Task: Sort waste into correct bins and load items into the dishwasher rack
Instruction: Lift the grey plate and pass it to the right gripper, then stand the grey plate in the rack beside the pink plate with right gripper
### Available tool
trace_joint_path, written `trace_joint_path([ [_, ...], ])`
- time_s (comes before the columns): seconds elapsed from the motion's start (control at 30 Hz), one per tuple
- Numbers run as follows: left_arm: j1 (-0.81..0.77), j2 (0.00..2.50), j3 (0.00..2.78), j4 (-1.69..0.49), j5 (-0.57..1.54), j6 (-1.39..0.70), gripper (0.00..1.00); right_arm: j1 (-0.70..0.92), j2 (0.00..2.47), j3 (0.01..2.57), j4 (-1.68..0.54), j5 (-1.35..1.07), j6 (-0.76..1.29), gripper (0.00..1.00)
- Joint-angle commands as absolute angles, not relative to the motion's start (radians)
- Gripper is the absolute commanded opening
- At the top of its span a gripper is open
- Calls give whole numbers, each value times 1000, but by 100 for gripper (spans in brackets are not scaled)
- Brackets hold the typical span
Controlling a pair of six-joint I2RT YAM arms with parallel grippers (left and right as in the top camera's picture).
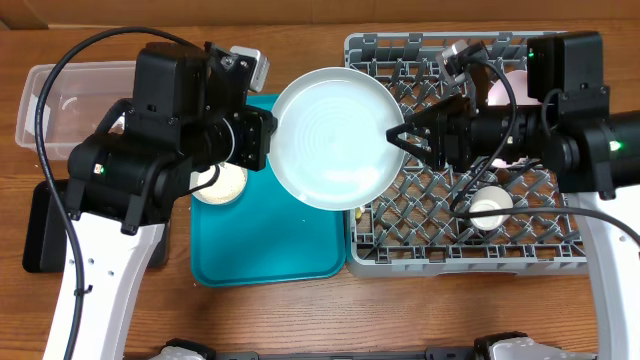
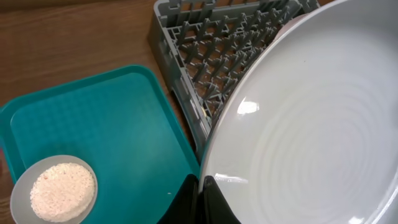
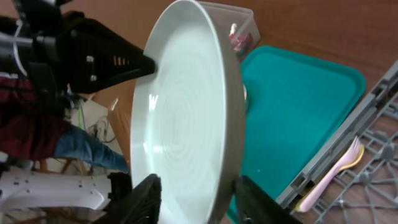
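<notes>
I should take the opposite rim (image 1: 400, 138) with my right gripper and load the grey plate, because my left gripper is holding the plate by the rim (image 1: 276, 150) farthest from the rack.
A grey plate (image 1: 330, 140) hangs roughly flat in the air between the teal tray (image 1: 260, 240) and the dishwasher rack (image 1: 450, 250). My left gripper (image 1: 272, 135) is shut on its left rim; the wrist view shows both fingers (image 2: 200, 183) pinching the plate (image 2: 311, 124). My right gripper (image 1: 392, 135) straddles the opposite rim, jaws open on either side (image 3: 196, 179) of the plate (image 3: 186, 124). A small grey bowl (image 1: 220, 183) of white rice grains sits on the tray. In the rack are a white cup (image 1: 490, 208), a pinkish plate (image 1: 505, 90) and a pale fork (image 3: 333, 171).
The clear tub (image 1: 60, 100) stands at the far left with a red wrapper inside (image 3: 239, 31). The black tray (image 1: 40, 230) lies below it, partly under my left arm. The rack's near wall (image 2: 180, 81) borders the teal tray's right edge.
</notes>
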State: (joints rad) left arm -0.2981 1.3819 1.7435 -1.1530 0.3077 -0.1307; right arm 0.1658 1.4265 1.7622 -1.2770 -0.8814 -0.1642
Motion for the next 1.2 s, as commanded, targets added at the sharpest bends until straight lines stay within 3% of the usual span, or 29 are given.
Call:
trace_joint_path([
  [0.0, -308, 1374, 1763, -1143, 312, -143, 4, 194, 1437, 1766, -1277, -892, -173, 35],
  [0.1, -308, 1368, 1763, -1123, 313, -156, 4, 220, 1439, 1766, -1276, -891, -173, 26],
  [0.4, -311, 1317, 1763, -1064, 344, -197, 4, 247, 1439, 1766, -1264, -891, -173, 19],
  [0.43, -311, 1312, 1763, -1065, 349, -199, 4, 247, 1439, 1766, -1264, -891, -173, 24],
  [0.47, -316, 1305, 1763, -1066, 349, -198, 4, 247, 1439, 1766, -1264, -891, -173, 38],
  [0.5, -318, 1301, 1763, -1067, 349, -198, 4, 247, 1439, 1766, -1263, -891, -173, 38],
  [0.57, -327, 1297, 1763, -1067, 350, -199, 4, 247, 1439, 1766, -1261, -891, -173, 28],
  [0.67, -344, 1295, 1763, -1066, 349, -199, 4, 247, 1439, 1766, -1253, -891, -173, 24],
  [0.77, -356, 1295, 1763, -1067, 339, -198, 4, 247, 1439, 1766, -1256, -891, -172, 10],
  [0.87, -356, 1293, 1763, -1077, 274, -200, 5, 247, 1437, 1767, -1260, -875, -158, 7],
  [0.9, -355, 1293, 1763, -1084, 236, -204, 16, 247, 1433, 1767, -1263, -831, -157, 7],
  [0.93, -354, 1291, 1763, -1090, 205, -207, 35, 247, 1430, 1767, -1265, -795, -149, 7],
  [0.97, -353, 1287, 1763, -1099, 167, -207, 45, 247, 1427, 1767, -1268, -735, -124, 7],
  [1.07, -353, 1271, 1765, -1116, 92, -206, 58, 247, 1407, 1767, -1280, -508, -45, 7],
  [1.17, -353, 1241, 1765, -1127, 15, -207, 63, 247, 1386, 1768, -1296, -280, 46, 5],
])
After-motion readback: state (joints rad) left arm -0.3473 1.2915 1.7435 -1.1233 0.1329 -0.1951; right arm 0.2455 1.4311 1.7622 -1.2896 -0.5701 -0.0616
